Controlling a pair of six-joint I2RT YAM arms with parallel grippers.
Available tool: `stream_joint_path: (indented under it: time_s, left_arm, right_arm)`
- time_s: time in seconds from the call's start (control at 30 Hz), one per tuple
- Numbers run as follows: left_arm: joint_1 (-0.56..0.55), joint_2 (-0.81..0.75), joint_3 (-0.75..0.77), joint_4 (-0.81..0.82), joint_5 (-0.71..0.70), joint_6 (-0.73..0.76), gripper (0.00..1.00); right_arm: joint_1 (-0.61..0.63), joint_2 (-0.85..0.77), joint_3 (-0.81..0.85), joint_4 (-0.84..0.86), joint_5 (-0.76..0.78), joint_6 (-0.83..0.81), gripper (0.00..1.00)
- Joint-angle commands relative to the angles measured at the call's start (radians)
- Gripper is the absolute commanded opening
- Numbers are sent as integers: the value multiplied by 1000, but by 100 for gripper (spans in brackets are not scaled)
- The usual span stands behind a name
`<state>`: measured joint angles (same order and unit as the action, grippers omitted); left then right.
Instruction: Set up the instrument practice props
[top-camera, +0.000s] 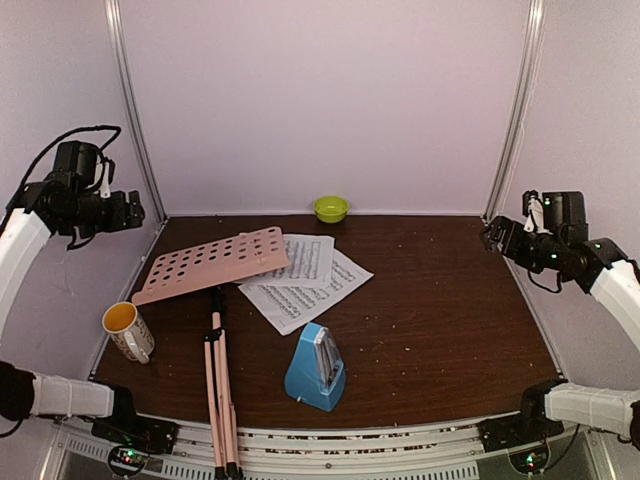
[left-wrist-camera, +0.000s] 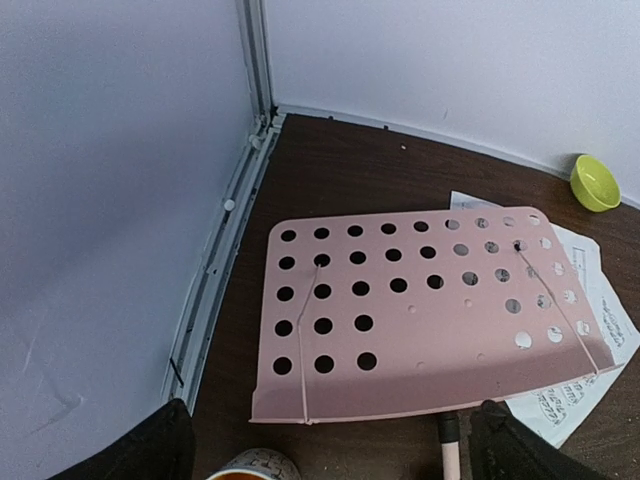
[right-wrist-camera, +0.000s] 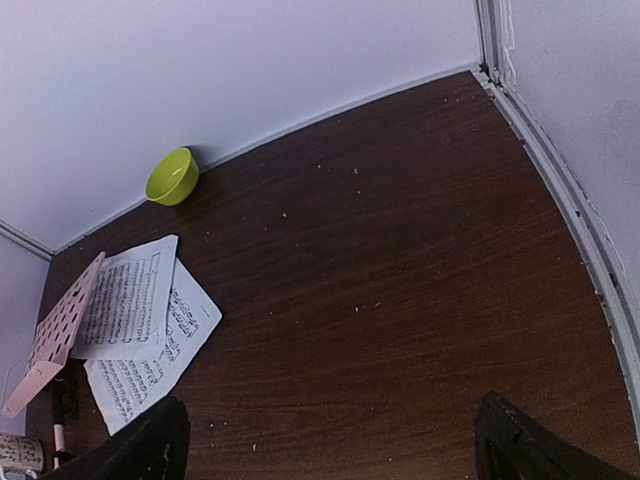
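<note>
My left gripper should keep going toward the front edge's middle (top-camera: 215, 284) above the desk's folded legs and close there, because the pink desk's front edge (top-camera: 180, 293) is clear of the mug.
The pink music stand lies flat on the table: its perforated desk (top-camera: 213, 262) (left-wrist-camera: 420, 310) at the left, its folded legs (top-camera: 220, 390) reaching over the near edge. Two sheet-music pages (top-camera: 305, 275) (right-wrist-camera: 135, 325) lie partly under the desk's right side. The blue metronome (top-camera: 317, 367) stands upright near the front middle. My left gripper (top-camera: 135, 212) (left-wrist-camera: 330, 455) is open and empty, raised high above the desk's left end. My right gripper (top-camera: 490, 235) (right-wrist-camera: 330, 450) is open and empty, raised at the right side over bare table.
A white mug with orange inside (top-camera: 128, 331) stands at the front left, its rim in the left wrist view (left-wrist-camera: 255, 468). A lime-green bowl (top-camera: 331, 208) (right-wrist-camera: 172, 177) sits at the back wall. White walls close in the brown table (top-camera: 450, 300) on three sides.
</note>
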<state>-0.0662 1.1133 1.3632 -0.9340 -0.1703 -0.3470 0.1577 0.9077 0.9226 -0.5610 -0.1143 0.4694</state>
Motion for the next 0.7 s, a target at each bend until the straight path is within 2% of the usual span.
stream_joint_path:
  time_s: [0.0,0.13,0.37,0.67]
  left_arm:
    - [16,144,89,75,121,73,98]
    - [14,266,137,96,328,219,98]
    - [5,435,187,18,680,517,98]
    - [-75,603,187,-69,899,799,91]
  right_arm:
    - [-38,110,44,65,-82,-9,100]
    - [-55,189,50,109,-153,-14,100]
    - [-68,263,69,157,-348,-44,100]
    - [-74,289,52,294,-549,8,100]
